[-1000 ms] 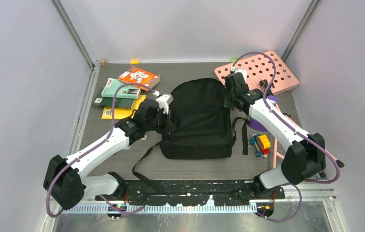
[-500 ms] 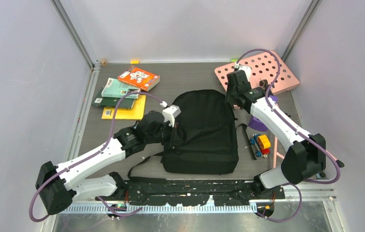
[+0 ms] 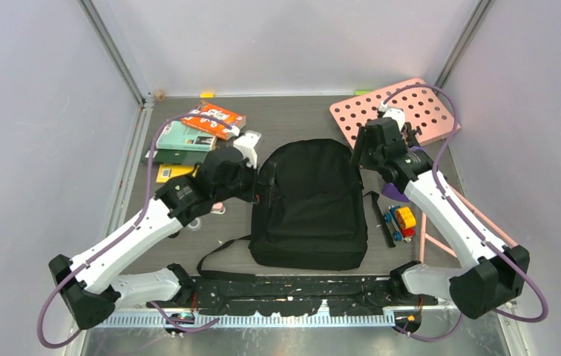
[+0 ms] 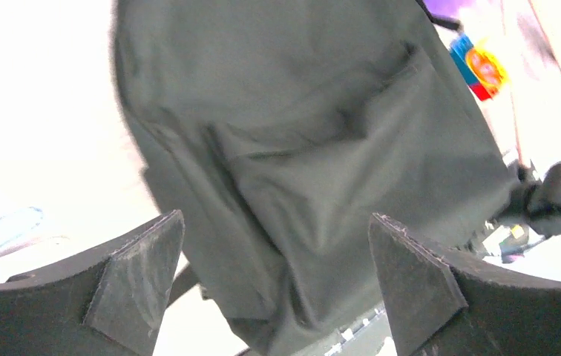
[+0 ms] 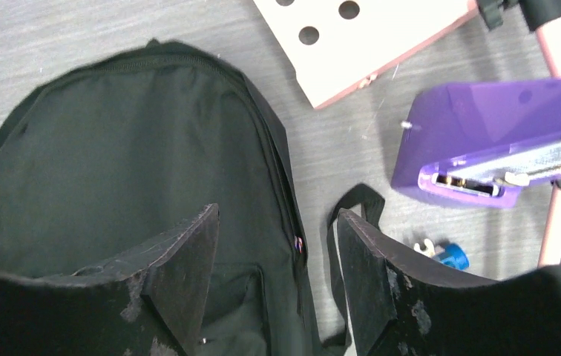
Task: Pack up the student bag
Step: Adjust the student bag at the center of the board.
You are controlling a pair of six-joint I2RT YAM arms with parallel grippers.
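The student bag [image 3: 309,205] will shift and go crooked when I pull the zipper around its top, because slack folds show [image 3: 309,209] around the front pocket.
The student bag [image 3: 311,204] is a large black backpack lying flat in the middle of the table, front pocket up, its top toward the back wall. A strap [image 3: 218,252] trails from its near left corner. My left gripper [image 3: 261,187] hovers at the bag's left edge; the left wrist view shows it [image 4: 274,278] wide open, with mostly bag fabric [image 4: 315,148] beyond the fingers and the small toy car at the top right. My right gripper [image 3: 363,154] is over the bag's upper right edge. In the right wrist view it [image 5: 277,267] is open, above the bag [image 5: 114,163] and a side strap [image 5: 337,222], holding nothing.
Several books [image 3: 196,137] are stacked at the back left. A pink board with round holes [image 3: 400,111] lies at the back right. A purple box [image 5: 500,141] and a small toy car [image 3: 400,221] sit right of the bag. Walls close off three sides.
Both grippers went from shut at the bag's edges to open and let go of it. The left arm rose, the right arm moved right. The bag now lies flatter.
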